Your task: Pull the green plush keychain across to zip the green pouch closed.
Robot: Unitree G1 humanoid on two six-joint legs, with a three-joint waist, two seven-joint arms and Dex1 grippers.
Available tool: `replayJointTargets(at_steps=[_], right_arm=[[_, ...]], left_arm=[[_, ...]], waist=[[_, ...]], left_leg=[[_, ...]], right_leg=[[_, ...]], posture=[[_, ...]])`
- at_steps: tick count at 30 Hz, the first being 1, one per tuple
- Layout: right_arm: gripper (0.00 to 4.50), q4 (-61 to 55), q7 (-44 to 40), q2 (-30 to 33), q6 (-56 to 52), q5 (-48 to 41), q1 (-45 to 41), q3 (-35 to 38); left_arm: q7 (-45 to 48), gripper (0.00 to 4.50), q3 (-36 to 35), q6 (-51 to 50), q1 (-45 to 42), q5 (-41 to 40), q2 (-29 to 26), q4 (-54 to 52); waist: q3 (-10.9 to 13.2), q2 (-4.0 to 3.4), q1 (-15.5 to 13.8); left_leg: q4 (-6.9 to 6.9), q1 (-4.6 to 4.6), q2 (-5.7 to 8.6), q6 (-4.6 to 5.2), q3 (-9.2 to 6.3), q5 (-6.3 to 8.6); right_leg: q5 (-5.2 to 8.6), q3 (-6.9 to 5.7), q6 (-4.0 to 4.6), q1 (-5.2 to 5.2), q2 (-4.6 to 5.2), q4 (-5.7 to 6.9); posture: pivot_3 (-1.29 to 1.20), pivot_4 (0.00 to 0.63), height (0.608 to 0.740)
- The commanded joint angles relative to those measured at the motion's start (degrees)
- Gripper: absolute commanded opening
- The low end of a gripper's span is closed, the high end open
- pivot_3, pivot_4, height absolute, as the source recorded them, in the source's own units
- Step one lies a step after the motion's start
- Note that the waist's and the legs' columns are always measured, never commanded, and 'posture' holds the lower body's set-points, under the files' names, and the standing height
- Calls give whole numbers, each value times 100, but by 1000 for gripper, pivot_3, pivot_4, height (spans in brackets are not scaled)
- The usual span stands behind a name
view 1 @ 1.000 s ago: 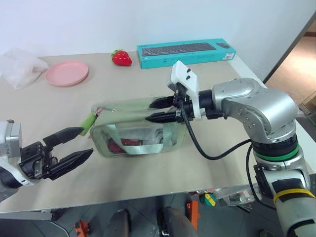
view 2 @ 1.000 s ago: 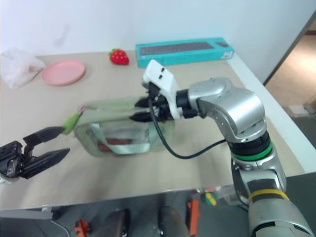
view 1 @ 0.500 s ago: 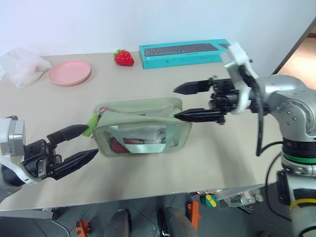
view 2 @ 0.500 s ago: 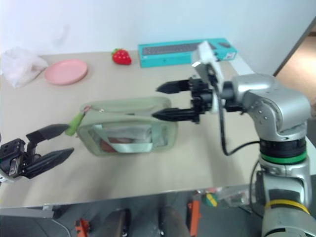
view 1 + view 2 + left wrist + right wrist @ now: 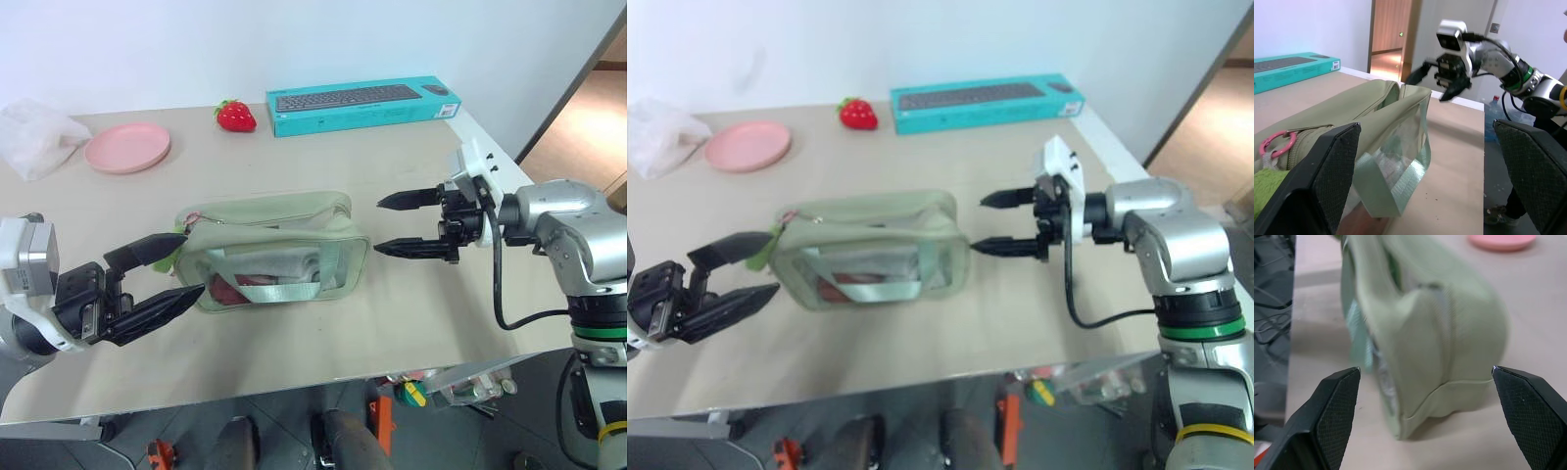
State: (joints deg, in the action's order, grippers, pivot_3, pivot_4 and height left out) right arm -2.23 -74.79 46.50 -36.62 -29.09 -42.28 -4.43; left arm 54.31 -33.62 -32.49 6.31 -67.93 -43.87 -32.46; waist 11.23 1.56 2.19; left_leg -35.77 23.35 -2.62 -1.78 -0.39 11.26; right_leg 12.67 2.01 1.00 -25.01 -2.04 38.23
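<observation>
The green pouch's slack side puckers [image 5: 1413, 311] next to the zip, so the end of the green pouch [image 5: 355, 251] will press together into a thin fold when I pinch it.
The pale green pouch [image 5: 274, 250] stands upright mid-table, zipper on top, clear panel and webbing strap facing me. At its left end the lime green plush keychain [image 5: 1266, 191] hangs on a pink ring [image 5: 1276, 143]. My left gripper [image 5: 194, 264] is open with its fingertips on either side of that end, and its upper finger partly covers the plush. My right gripper [image 5: 378, 226] hovers open just right of the pouch's right end, apart from it and pointing at it.
At the back of the table are a pink plate [image 5: 127, 147], a red strawberry [image 5: 235, 116], a teal keyboard box [image 5: 362, 98] and a white plastic bag [image 5: 34, 132]. The table's right edge [image 5: 509, 171] runs under my right arm.
My right gripper came off the pouch's top, opened wide and drew back to the right, clear of the bag. My left gripper edged in around the keychain end.
</observation>
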Motion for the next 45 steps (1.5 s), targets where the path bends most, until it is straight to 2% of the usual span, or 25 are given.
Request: replayJointTargets(at_steps=[1, 4, 7, 13, 16, 18, 23, 29, 38, 39, 45], right_arm=[[4442, -412, -21, -82, -77, -172, 2, 9], [4442, -158, 128, -322, 73, 45, -75, -121], [3682, 55, 196, -510, 183, 157, -173, -153], [1532, 118, 152, -633, 272, 185, -155, -190], [518, 27, 92, -621, 285, 172, -82, -198], [21, 39, 134, -622, 284, 251, -76, -239], [21, 61, 189, -629, 201, 333, -67, -300], [21, -65, 160, -581, 211, 371, 46, -318], [21, -78, 223, -579, 220, 419, 90, -314], [0, -78, 227, -577, 221, 419, 90, -313], [0, -31, 238, -583, 259, 464, 71, -318]], left_arm=[[-6, 4500, -82, 66, 30, -55, 34, -10], [-40, 4500, -163, 94, 106, -72, 102, -16], [-105, 4500, -233, 137, 102, -97, 157, 9], [-429, 4500, -378, 291, -104, -143, 381, 212], [-835, 4500, -390, 432, -321, 98, 528, 604], [-969, 4500, -283, 443, -292, 429, 528, 830], [-827, 4500, -27, 446, -76, 787, 544, 857], [-530, 4500, -17, 205, 86, 287, 522, 528], [-489, 4500, 96, 150, 133, 504, 438, 683], [-491, 3939, 100, 135, 140, 492, 433, 695], [-337, 1958, 191, 100, 223, 590, 419, 673]], waist=[[0, 0, 1], [-1, 2, 0], [-2, 4, 28], [-2, 4, 37], [-2, 5, 36], [-2, 5, 36], [-2, 6, 37], [-3, 8, 39], [-3, 8, 39], [-3, 8, 40], [-3, 8, 40]], left_leg=[[0, 0, -1, 0, 4, 0], [-3, 0, -1, 0, 8, 0], [-9, -4, -2, 0, 23, 0], [-18, -2, -2, -1, 36, 0], [-19, -2, -2, -1, 38, 0], [-19, -2, -2, -1, 38, 0], [-18, 0, -3, -3, 47, 2], [-20, -2, -4, -4, 53, 3], [-20, -4, -8, -4, 53, 3], [-20, -4, -8, -4, 53, 3], [-20, -4, -8, -4, 54, 3]], right_leg=[[-2, 9, -1, -2, -3, 1], [-5, 18, -6, -2, -4, 0], [-13, 43, -6, -2, -12, 0], [-21, 57, -14, -4, -13, 0], [-23, 61, -17, -4, -14, 0], [-24, 64, -18, -4, -16, 0], [-25, 68, -21, -10, -16, 0], [-27, 70, -23, -11, -17, 0], [-29, 74, -21, -11, -25, 1], [-29, 74, -21, -11, -25, 1], [-29, 75, -21, -11, -25, 1]], posture=[[0, 150, 740], [0, 150, 740], [0, 150, 740], [0, 150, 740], [0, 150, 740], [0, 150, 740], [0, 150, 740], [0, 150, 740], [0, 150, 740], [0, 150, 740], [0, 150, 740]])
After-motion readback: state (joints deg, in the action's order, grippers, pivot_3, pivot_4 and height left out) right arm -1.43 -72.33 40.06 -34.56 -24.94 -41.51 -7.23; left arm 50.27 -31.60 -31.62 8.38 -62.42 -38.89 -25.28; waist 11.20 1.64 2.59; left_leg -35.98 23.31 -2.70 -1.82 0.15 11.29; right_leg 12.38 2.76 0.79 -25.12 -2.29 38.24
